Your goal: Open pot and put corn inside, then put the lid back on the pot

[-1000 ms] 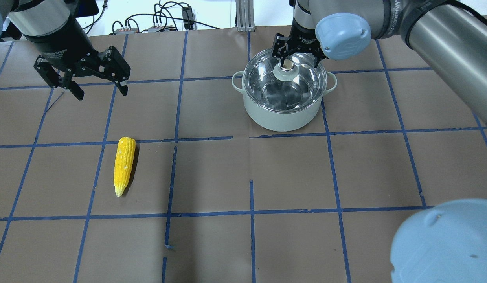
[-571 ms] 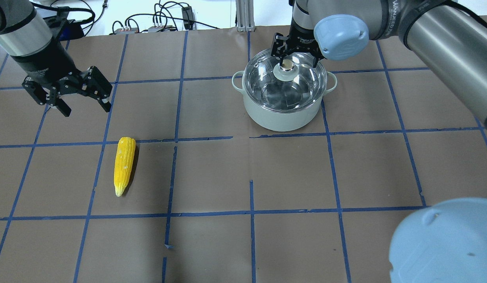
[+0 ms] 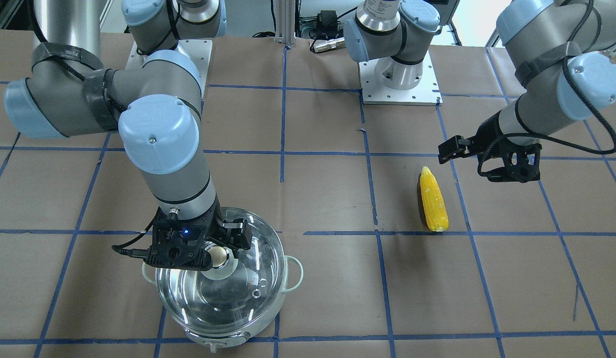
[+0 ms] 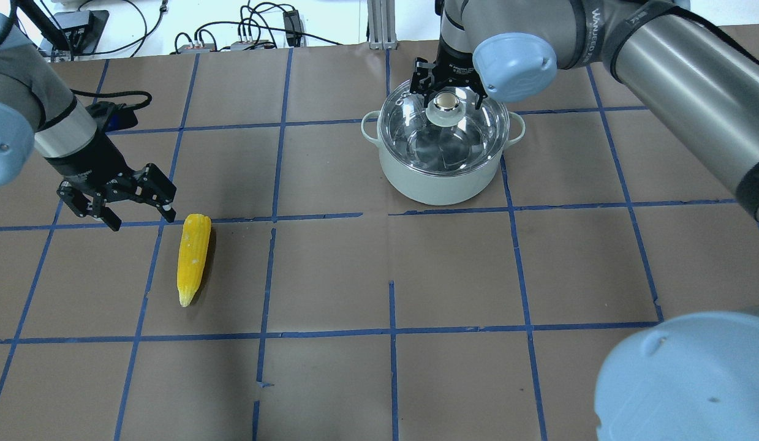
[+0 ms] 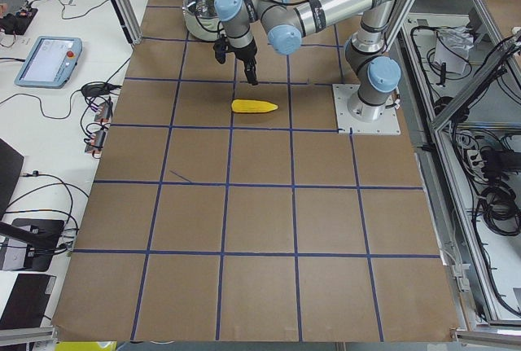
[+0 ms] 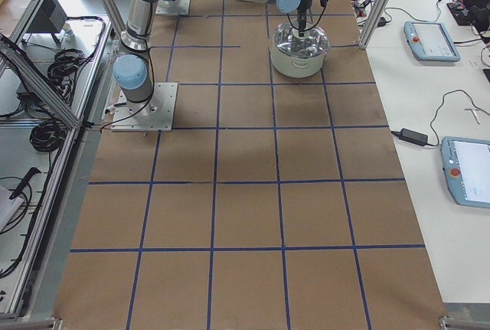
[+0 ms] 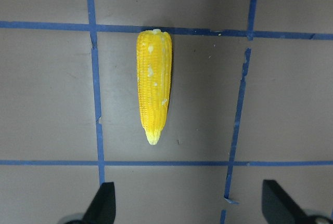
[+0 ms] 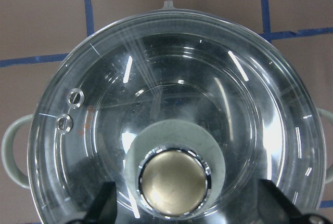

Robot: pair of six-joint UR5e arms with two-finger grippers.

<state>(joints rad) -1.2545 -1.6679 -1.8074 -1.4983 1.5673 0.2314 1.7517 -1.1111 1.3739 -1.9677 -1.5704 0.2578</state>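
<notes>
My gripper will fit the yellow corn (image 3: pixel 434 200) whole below the pot's rim when it lowers the corn in, because the corn is clearly shorter than the pot (image 3: pixel 244 298) is wide.
The yellow corn (image 4: pixel 193 257) lies flat on the brown paper at the left, with its pointed end toward the robot. It also shows in the left wrist view (image 7: pixel 153 86) and the front view (image 3: pixel 433 206). My left gripper (image 4: pixel 141 219) is open and empty, high above the corn's blunt end, not touching it. The pot (image 4: pixel 437 184) stands at the far right with the glass lid (image 4: pixel 453 144) on it. My right gripper (image 4: pixel 446 98) is open, its fingers on either side of the lid's knob (image 8: pixel 174 182) and not touching it.
Cables and small devices (image 4: pixel 250 30) lie along the far table edge. Both arms' base plates (image 3: pixel 399 74) sit on the robot side. My right arm's blue elbow cap (image 4: pixel 679 380) fills the overhead view's lower right corner. Blue tape lines grid the paper.
My left gripper has come down and toward the robot, from the far left to high above the corn's blunt end. My right gripper has shifted slightly left, centring over the lid's knob.
</notes>
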